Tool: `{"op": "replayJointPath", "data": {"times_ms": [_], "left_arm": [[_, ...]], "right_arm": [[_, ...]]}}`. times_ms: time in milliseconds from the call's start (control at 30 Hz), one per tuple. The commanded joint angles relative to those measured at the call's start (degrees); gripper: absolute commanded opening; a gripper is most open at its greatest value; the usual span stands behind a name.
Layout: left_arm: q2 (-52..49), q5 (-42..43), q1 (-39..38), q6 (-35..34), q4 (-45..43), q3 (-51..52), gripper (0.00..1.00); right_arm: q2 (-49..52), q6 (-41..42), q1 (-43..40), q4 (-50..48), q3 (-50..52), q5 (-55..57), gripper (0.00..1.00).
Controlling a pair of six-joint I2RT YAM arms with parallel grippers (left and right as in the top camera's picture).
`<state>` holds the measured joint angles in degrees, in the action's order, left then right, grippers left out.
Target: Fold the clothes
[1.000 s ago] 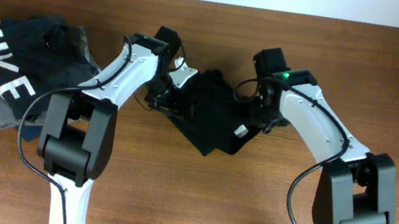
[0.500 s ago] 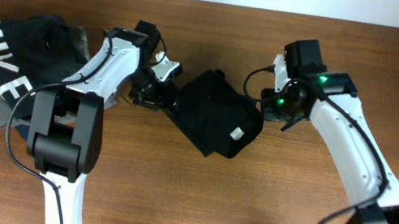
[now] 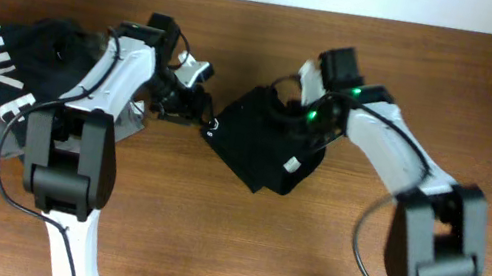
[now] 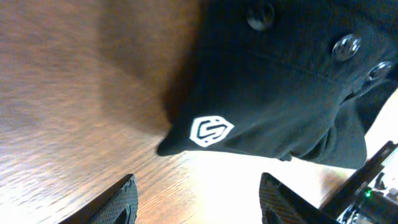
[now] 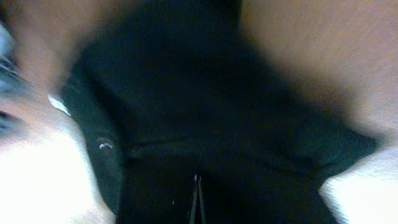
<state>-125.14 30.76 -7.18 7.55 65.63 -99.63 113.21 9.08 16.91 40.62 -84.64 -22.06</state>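
Observation:
The heap of other garments (image 3: 39,71) is far from my right gripper. Next, my left gripper takes hold of the folded black T-shirt (image 3: 228,135) near its logo and carries it to the heap.
The clothes, a black T-shirt (image 3: 255,145), lie folded into a compact bundle at the table's middle, with a white label showing near the right edge. In the left wrist view its small white logo (image 4: 210,130) sits on a corner of the fabric. My left gripper (image 3: 205,115) hovers just left of that corner, open, with only bare wood between its fingers (image 4: 124,202). My right gripper (image 3: 285,114) is over the bundle's upper right part. Its jaws are shut tight, pointing at the black cloth (image 5: 205,124); I cannot tell whether they touch it.
A heap of other garments (image 3: 27,84) lies at the far left, topped by a black one with big white letters, over grey, blue and red pieces. The left arm reaches across its right side. The table's back edge (image 3: 270,2) runs along the top.
My left gripper has drawn back to the left, off the shirt. My right gripper swung out to the right, came back over the bundle, and closed.

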Motion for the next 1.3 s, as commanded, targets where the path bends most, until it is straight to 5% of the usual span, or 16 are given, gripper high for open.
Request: {"op": "replayJointPath", "data": {"times_ms": [0, 400, 533, 600, 767, 967, 1267], "left_arm": [[0.3, 1.6, 1.9, 0.9, 0.9, -1.6, 0.62], [0.3, 2.4, 3.2, 1.8, 2.6, -1.6, 0.64], [0.5, 12.8, 3.2, 6.9, 1.2, -1.7, 0.71], [0.5, 17.1, 3.2, 7.1, -1.7, -1.7, 0.76], [0.3, 19.4, 1.4, 8.3, -12.2, -1.7, 0.96], [-1.4, 12.0, -1.4, 12.2, -18.2, -1.7, 0.99], [-8.3, 16.3, -5.0, 16.6, -18.4, -1.7, 0.99]], "right_arm": [[5.6, -1.8, 1.9, 5.7, 0.0, -9.4, 0.04], [2.1, -4.3, 1.6, 10.9, -0.1, -0.6, 0.04], [-5.9, -4.6, 0.3, 12.2, -0.1, 0.5, 0.05], [-9.3, -4.6, -0.1, 12.7, -0.1, 1.0, 0.12], [-18.7, -4.6, -1.3, 14.3, -0.1, 1.8, 0.48], [-23.0, -4.6, -1.4, 17.1, -0.1, 1.8, 0.50], [-23.2, -4.6, -1.4, 21.2, -0.1, 1.8, 0.49]]}}
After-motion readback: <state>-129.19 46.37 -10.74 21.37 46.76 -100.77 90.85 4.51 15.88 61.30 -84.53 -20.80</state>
